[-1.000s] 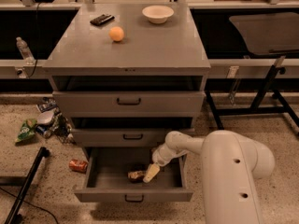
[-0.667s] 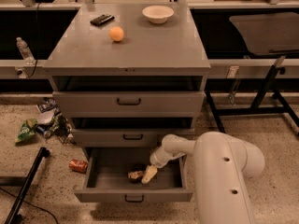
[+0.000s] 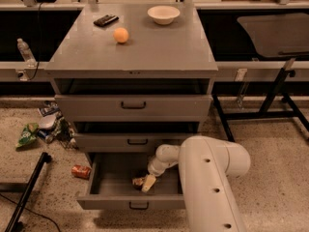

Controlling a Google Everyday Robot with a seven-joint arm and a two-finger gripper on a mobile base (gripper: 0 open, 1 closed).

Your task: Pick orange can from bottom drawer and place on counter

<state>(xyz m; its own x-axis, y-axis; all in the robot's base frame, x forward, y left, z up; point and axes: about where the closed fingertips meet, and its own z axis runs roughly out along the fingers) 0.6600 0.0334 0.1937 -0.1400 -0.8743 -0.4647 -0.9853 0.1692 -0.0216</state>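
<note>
My low gripper should keep moving toward the can until my fingers straddle it, as the orange can (image 3: 139, 181) lies beside my gripper, clear of the drawer's sides.
The bottom drawer (image 3: 104, 185) is pulled open below two shallower grey drawers. The orange can (image 3: 138, 181) lies on its side on the drawer floor near the middle, dull brownish with pale patches. My gripper (image 3: 148, 183) is down inside the drawer, right beside the can on its right and touching or nearly touching it. My white arm (image 3: 207, 178) reaches in from the right front and hides the drawer's right part. The counter (image 3: 145, 47) is the grey cabinet top above.
On the counter are an orange ball (image 3: 121, 35), a pale bowl (image 3: 163, 14) and a dark flat object (image 3: 105, 20). A red-orange can (image 3: 81, 171) lies on the floor left of the drawer, with wrappers and litter (image 3: 43, 129) further left. A black pole (image 3: 26, 192) lies at lower left.
My arm has swung left and down. The gripper has shifted slightly left toward the can inside the drawer. The can has not clearly moved.
</note>
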